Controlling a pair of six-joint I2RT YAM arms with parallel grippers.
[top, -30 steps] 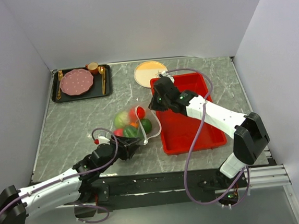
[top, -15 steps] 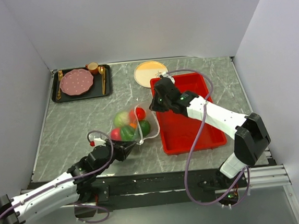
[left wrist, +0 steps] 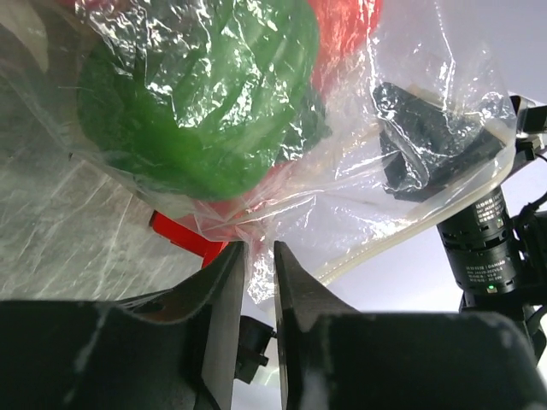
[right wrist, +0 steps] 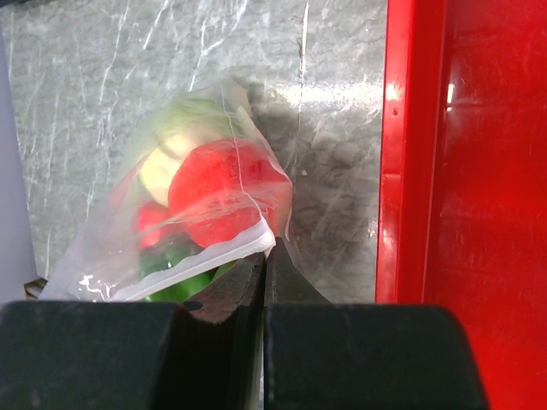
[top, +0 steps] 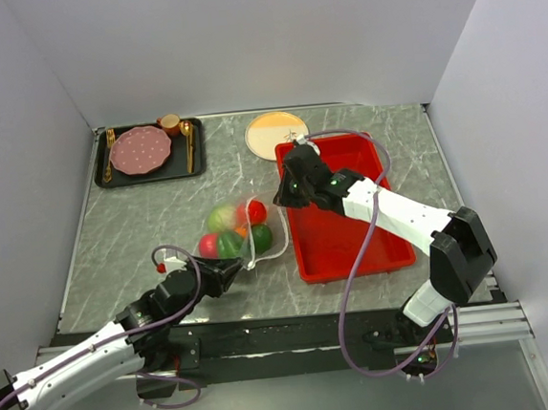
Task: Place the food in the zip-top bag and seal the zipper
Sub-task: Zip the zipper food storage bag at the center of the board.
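Observation:
Next, I pinch the near film (left wrist: pixel 260 266) with my left gripper before my right gripper comes to the zipper's near end (top: pixel 251 264), because the film is loose between my left gripper's fingers.
The clear zip-top bag (top: pixel 241 229) lies on the marble table, left of the red tray, with the food (top: pixel 229 243) inside: red, light green, dark green and orange pieces. In the right wrist view the red piece (right wrist: pixel 224 190) presses against the film. My right gripper (top: pixel 281 202) (right wrist: pixel 267 244) is shut on the bag's far corner, where the white zipper (right wrist: pixel 195 260) ends. My left gripper (top: pixel 240 269) (left wrist: pixel 260 249) sits at the bag's near edge. Its jaws stand a narrow gap apart with crinkled film between them. The pale zipper (left wrist: pixel 376 253) runs just to their right.
A red tray (top: pixel 346 242) lies right of the bag, under my right arm. At the back left a black tray (top: pixel 104 172) carries a pink plate (top: pixel 140 150), gold cutlery and a cup. A yellow plate (top: pixel 274 133) is at the back centre.
My left gripper has drawn back toward the near left, and its jaws have narrowed round the bag's edge. The bag and food slid slightly left. The right gripper has stayed put.

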